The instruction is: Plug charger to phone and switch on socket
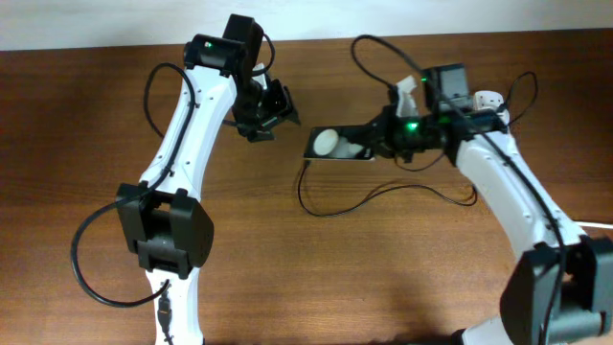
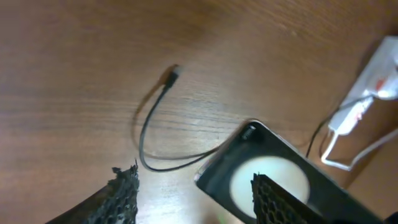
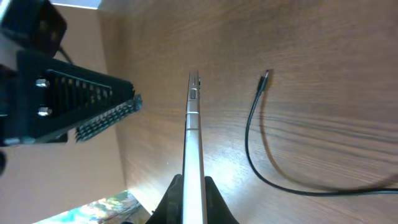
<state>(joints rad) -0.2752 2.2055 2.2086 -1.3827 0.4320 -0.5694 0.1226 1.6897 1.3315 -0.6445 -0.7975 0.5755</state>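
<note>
The robot's right gripper covers the phone's charging end [image 1: 368, 147], so the robot should lift the phone and let its left gripper take the phone's loose end [image 1: 314, 144] by the white round spot.
My right gripper [image 1: 375, 144] is shut on one end of the black phone [image 1: 335, 144], which shows a white round spot. In the right wrist view the phone [image 3: 194, 124] is edge-on between the fingers [image 3: 193, 193]. The thin black charger cable [image 1: 330, 211] lies looped on the table in front of the phone, and its plug tip [image 2: 174, 72] lies free, apart from the phone [image 2: 267, 180]. The tip also shows in the right wrist view [image 3: 265, 76]. My left gripper [image 1: 270, 110] is open and empty, left of the phone. The white socket [image 2: 380, 68] with red markings lies behind my right arm.
The brown wooden table [image 1: 287, 268] carries everything. A thick white cord [image 2: 348, 163] runs from the socket. The left gripper [image 3: 93, 106] shows to the left of the phone in the right wrist view. The robots' black cables hang by both arms.
</note>
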